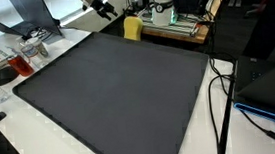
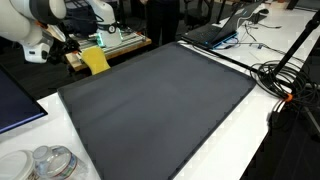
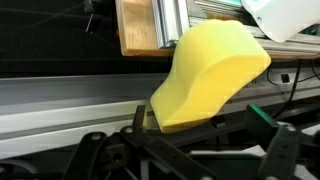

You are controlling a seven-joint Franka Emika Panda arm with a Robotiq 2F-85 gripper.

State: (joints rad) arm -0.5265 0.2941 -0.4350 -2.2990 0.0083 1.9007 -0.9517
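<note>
The yellow sponge [image 3: 208, 72] lies at a slant across the gap of my open gripper. I should turn my gripper in line with the sponge's near end [image 3: 184, 105] before it closes.
A yellow sponge [image 1: 132, 27] stands on edge at the far rim of a large dark mat [image 1: 119, 94], seen in both exterior views [image 2: 95, 60]. In the wrist view the sponge [image 3: 205, 75] leans tilted, close in front of my gripper [image 3: 200, 122]. Its two dark fingers are spread wide on either side of the sponge's lower end and do not press on it. In the exterior views the gripper [image 1: 99, 2] [image 2: 68, 45] hangs beside the sponge, off the mat's far edge. The gripper is open and holds nothing.
A wooden board with a green-lit device [image 1: 173, 22] [image 2: 118, 38] sits just behind the sponge. Clear plastic containers [image 1: 21, 59] [image 2: 50, 163] stand beside the mat. Cables [image 2: 285, 80] and a laptop [image 2: 215, 33] crowd the opposite side.
</note>
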